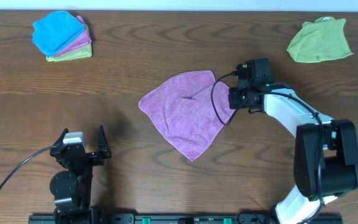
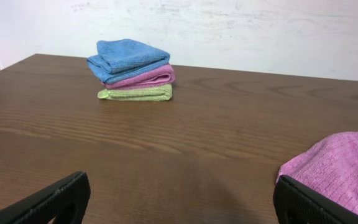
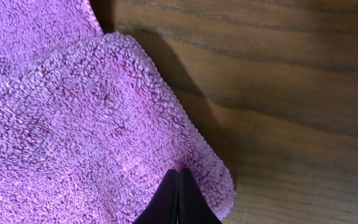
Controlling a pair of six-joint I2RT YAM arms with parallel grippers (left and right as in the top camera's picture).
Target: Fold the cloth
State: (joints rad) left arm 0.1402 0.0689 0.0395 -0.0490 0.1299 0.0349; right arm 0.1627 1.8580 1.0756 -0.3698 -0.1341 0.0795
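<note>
The purple cloth (image 1: 207, 93) lies crooked and partly doubled over. My right gripper should pull the pinched corner toward the front (image 1: 227, 142) and lay the cloth flat before folding.
A purple cloth (image 1: 185, 115) lies loosely spread in the middle of the table, partly folded over. My right gripper (image 1: 234, 98) is at its right edge and is shut on a corner of the purple cloth (image 3: 92, 124), fingertips pinched together (image 3: 179, 177). My left gripper (image 1: 79, 144) is open and empty near the front left of the table, well apart from the cloth. In the left wrist view its fingers (image 2: 179, 199) frame bare table, with the cloth's edge (image 2: 340, 168) at the right.
A stack of folded cloths, blue on pink on green (image 1: 62, 35), sits at the back left and also shows in the left wrist view (image 2: 134, 70). A crumpled green cloth (image 1: 320, 40) lies at the back right. The table is dark wood (image 1: 135, 180).
</note>
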